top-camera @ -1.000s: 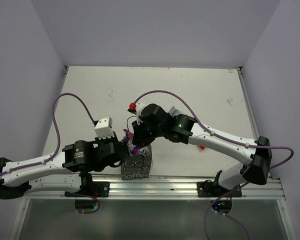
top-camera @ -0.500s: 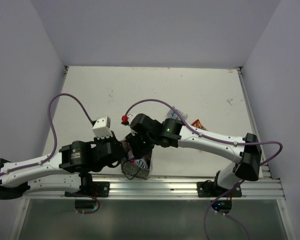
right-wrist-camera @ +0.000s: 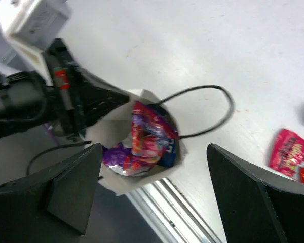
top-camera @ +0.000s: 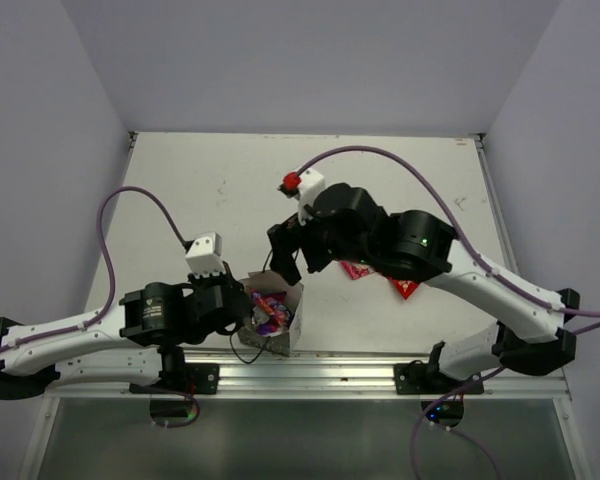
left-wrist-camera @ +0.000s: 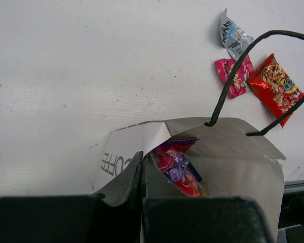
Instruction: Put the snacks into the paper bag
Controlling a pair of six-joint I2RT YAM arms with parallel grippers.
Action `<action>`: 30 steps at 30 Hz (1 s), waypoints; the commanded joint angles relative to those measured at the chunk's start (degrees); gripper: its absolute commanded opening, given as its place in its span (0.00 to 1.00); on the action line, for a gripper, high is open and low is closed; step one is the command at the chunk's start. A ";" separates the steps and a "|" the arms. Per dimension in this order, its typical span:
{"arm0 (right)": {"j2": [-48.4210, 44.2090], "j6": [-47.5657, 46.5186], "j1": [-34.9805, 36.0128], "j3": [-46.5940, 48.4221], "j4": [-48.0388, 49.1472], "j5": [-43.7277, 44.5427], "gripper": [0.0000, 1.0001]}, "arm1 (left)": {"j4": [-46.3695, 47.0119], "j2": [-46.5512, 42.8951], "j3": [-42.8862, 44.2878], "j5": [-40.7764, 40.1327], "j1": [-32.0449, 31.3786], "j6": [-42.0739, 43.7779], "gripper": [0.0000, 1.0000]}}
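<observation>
My right gripper is heading for the red packet's near end [top-camera: 406,290], which lies clear of the pink packet, and it should next move toward that end until its open fingers straddle it.
The paper bag [top-camera: 296,325] stands open at the table's near edge, and my left gripper [top-camera: 243,309] is shut on its left wall. The left wrist view shows those jaws [left-wrist-camera: 142,169] pinching the bag's wall [left-wrist-camera: 228,162]. Inside the bag lies a purple-pink packet [right-wrist-camera: 147,139] with a blue one [right-wrist-camera: 170,150] under it. My right gripper [right-wrist-camera: 154,147] hangs open above the bag [right-wrist-camera: 124,183], holding nothing. Three snacks lie on the table to the right: silvery-blue [left-wrist-camera: 234,38], pink [left-wrist-camera: 234,76] and red [left-wrist-camera: 276,88].
One of the bag's black cord handles [left-wrist-camera: 243,61] sticks up at the back, and the other hangs down in front. A metal rail [top-camera: 360,372] runs along the table's near edge just in front of the bag. The pink packet [top-camera: 355,270] and the red one [top-camera: 405,288] lie partly under the right arm.
My right gripper has opened, dropped the purple-pink packet into the bag, and lifted up and back from the bag's mouth. The left gripper still holds the bag's wall.
</observation>
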 commanded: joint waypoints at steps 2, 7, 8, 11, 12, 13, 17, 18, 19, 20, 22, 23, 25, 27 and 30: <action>-6.24 -0.32 -12.36 -10.07 -5.18 6.52 0.89 | 5.16 -0.87 -0.88 -2.82 0.11 2.38 0.00; -12.14 -1.19 -31.62 -33.63 2.72 4.50 0.90 | 6.14 -0.61 -0.88 -2.64 0.11 4.05 0.00; -12.14 -1.80 -34.10 -36.09 5.26 3.97 0.90 | 6.23 -0.52 -0.80 -2.73 0.11 4.05 0.00; -9.86 -3.91 -41.67 -43.22 9.83 1.51 0.90 | 6.84 -0.43 -0.79 -2.38 0.11 4.58 0.00; -9.07 -4.53 -42.99 -44.98 10.81 1.07 0.90 | 6.93 -0.35 -0.71 -2.29 0.11 4.67 0.00; -7.15 -5.14 -45.10 -45.69 11.78 0.37 0.90 | 6.93 -0.35 -0.71 -2.20 0.11 4.67 0.00; -1.25 -7.69 -48.71 -46.58 14.77 1.32 0.90 | 6.58 -0.52 -0.53 -2.20 0.11 4.67 0.00; -0.02 -7.70 -49.24 -46.66 15.21 1.33 0.90 | 6.49 -0.70 -0.53 -2.20 0.11 4.58 0.00; 0.77 -7.52 -50.03 -46.75 15.56 0.81 0.90 | 6.06 -0.78 -0.53 -2.20 0.11 4.40 0.00; 2.35 -7.09 -50.04 -46.75 16.79 0.20 0.90 | 5.88 -0.96 -0.44 -2.20 0.11 4.06 0.00; 4.11 -6.91 -50.21 -47.02 17.67 1.24 0.89 | 5.35 -1.22 -0.53 -2.20 0.11 3.61 0.00; 6.29 -7.17 -50.21 -47.10 18.20 1.94 0.89 | 5.09 -1.40 -0.62 -2.20 0.11 3.35 0.00; 8.33 -7.17 -50.39 -47.19 18.64 1.86 0.86 | 4.56 -1.84 -0.79 -2.29 0.11 3.26 0.00; 10.00 -6.82 -50.39 -47.80 19.35 1.94 0.74 | 4.21 -2.10 -0.71 -2.37 0.11 2.82 0.00; 10.10 -6.91 -50.48 -48.59 19.53 3.08 0.47 | 3.86 -2.37 -0.71 -2.55 0.11 2.73 0.00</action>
